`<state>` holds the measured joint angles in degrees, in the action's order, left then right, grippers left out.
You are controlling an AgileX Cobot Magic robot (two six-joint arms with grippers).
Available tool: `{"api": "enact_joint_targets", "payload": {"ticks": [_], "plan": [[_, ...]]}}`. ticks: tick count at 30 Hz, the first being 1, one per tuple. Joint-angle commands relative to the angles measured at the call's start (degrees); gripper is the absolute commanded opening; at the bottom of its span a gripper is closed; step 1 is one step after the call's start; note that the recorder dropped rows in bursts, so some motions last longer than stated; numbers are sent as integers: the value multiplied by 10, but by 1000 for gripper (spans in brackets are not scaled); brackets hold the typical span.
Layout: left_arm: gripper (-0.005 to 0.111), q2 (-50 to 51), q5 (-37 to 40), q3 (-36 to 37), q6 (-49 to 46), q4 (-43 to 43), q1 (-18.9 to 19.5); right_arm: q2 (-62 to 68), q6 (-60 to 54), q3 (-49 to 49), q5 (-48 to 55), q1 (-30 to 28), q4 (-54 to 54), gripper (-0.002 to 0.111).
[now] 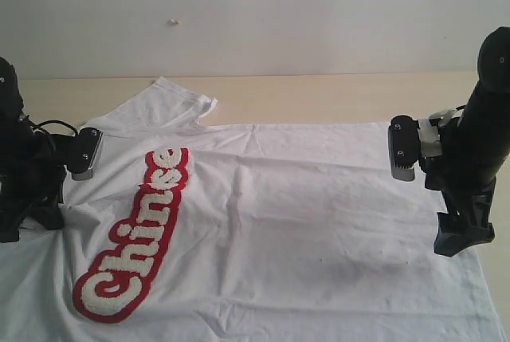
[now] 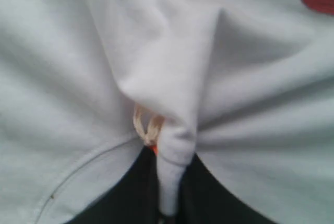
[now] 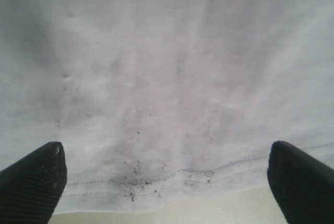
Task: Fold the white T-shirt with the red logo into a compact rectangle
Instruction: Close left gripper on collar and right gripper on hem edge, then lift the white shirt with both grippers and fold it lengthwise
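Observation:
My right gripper should pinch the hem (image 3: 169,177) of the T-shirt, which lies loose while my left gripper holds the pinched collar (image 2: 175,112). Then both should lift the T-shirt to fold it lengthwise.
The white T-shirt (image 1: 303,214) lies spread over the table, its neck end to the left and its hem to the right. The red logo (image 1: 135,238) runs across its chest at the left. My left gripper (image 1: 44,218) is shut on a pinched fold of the white T-shirt (image 2: 172,182) at the collar, beside the orange neck tag (image 2: 155,149). My right gripper (image 1: 462,242) stands open at the shirt's right edge, its fingers (image 3: 36,174) wide apart over the stitched hem (image 3: 172,179), nothing between them.
One sleeve (image 1: 171,103) sticks out toward the back at the upper left. The pale wooden table (image 1: 335,95) shows beyond the shirt, ending at a white wall (image 1: 255,7). A strip of table (image 3: 209,208) shows past the hem.

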<state>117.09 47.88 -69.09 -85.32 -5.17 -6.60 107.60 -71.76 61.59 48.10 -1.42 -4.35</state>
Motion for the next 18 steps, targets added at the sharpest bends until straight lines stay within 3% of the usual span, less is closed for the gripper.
{"api": "enact_joint_targets", "payload": {"ticks": [1,10,12,13,14,18], "plan": [[3,19,-16,5,6,-1,0,8,-3,5,-3,1,3,105],[3,19,-18,5,17,-2,0,78,-29,5,-74,1,31,105],[3,19,-19,5,17,-2,0,88,-27,5,-75,1,31,100],[3,19,-21,5,17,-2,0,92,-27,5,-75,1,31,94],[3,19,-21,5,17,-2,0,102,-25,5,-75,1,31,78],[3,19,-21,5,17,-2,0,118,-25,5,-78,1,31,35]]}}
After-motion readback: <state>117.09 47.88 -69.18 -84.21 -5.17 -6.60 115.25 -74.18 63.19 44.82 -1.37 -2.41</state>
